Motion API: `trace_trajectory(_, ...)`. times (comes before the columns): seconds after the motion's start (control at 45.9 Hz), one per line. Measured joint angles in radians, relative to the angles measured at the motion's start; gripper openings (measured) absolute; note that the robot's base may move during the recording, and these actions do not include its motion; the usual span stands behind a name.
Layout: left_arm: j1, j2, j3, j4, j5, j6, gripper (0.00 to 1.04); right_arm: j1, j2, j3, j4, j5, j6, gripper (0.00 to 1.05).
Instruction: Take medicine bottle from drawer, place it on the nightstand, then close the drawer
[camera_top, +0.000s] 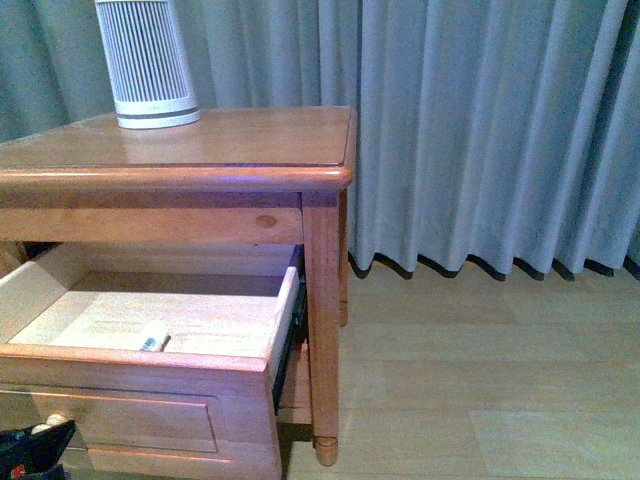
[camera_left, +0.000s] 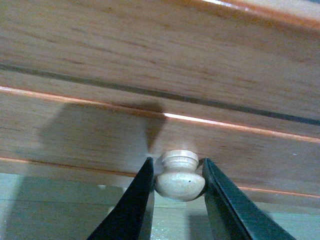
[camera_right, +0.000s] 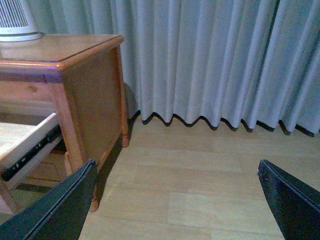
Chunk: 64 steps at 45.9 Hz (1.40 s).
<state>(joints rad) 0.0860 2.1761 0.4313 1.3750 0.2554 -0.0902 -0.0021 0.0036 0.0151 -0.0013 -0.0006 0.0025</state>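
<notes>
The medicine bottle (camera_top: 153, 336) will lie still on its side when I put it on the nightstand top (camera_top: 255, 137), because the top looks flat and level.
The nightstand (camera_top: 230, 140) stands at the left with its taller drawer (camera_top: 150, 358) pulled far out, pale wood showing inside. The medicine bottle (camera_top: 153, 342) lies on the drawer floor close behind the front panel; only a small white piece of it shows. My left gripper (camera_top: 40, 445) sits at the bottom left corner, shut on the round drawer knob (camera_left: 179, 177), and in the left wrist view both dark fingers of the left gripper (camera_left: 177, 167) press the knob's sides. My right gripper (camera_right: 176, 170) hangs open over bare floor to the right of the nightstand (camera_right: 85, 85), holding nothing.
A large white ribbed device (camera_top: 147, 62) stands on the nightstand top at the back left. Grey curtains (camera_top: 480, 130) hang behind and to the right. Pale wood flooring (camera_top: 480, 380) stretches right of the nightstand leg (camera_top: 322, 330). A plain wooden rail (camera_top: 150, 224) sits above the open drawer.
</notes>
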Motion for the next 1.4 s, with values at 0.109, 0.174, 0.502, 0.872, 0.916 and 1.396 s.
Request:
trace_trajectory(0.109, 0.002, -0.003, -0.009, 0.002, 0.000, 0.001, 0.26, 0.000, 0.000, 0.000, 0.000, 0.000, 0.000, 0.98)
trace_trajectory(0.174, 0.003, -0.005, -0.015, 0.002, 0.000, 0.007, 0.26, 0.000, 0.000, 0.000, 0.000, 0.000, 0.000, 0.98)
trace_trajectory(0.502, 0.028, -0.050, -0.043, -0.001, -0.026, 0.033, 0.76, 0.000, 0.000, 0.000, 0.000, 0.000, 0.000, 0.98)
trace_trajectory(0.872, 0.071, -0.241, -0.128, -0.069, -0.045, 0.068, 0.98, 0.000, 0.000, 0.000, 0.000, 0.000, 0.000, 0.98)
trace_trajectory(0.916, 0.080, -0.294, -0.141, -0.087, -0.045, 0.076, 0.98, 0.000, 0.000, 0.000, 0.000, 0.000, 0.000, 0.98)
trace_trajectory(1.396, 0.238, -1.446, -0.192, -1.069, 0.102, 0.077, 0.98, 0.000, 0.000, 0.000, 0.000, 0.000, 0.000, 0.98)
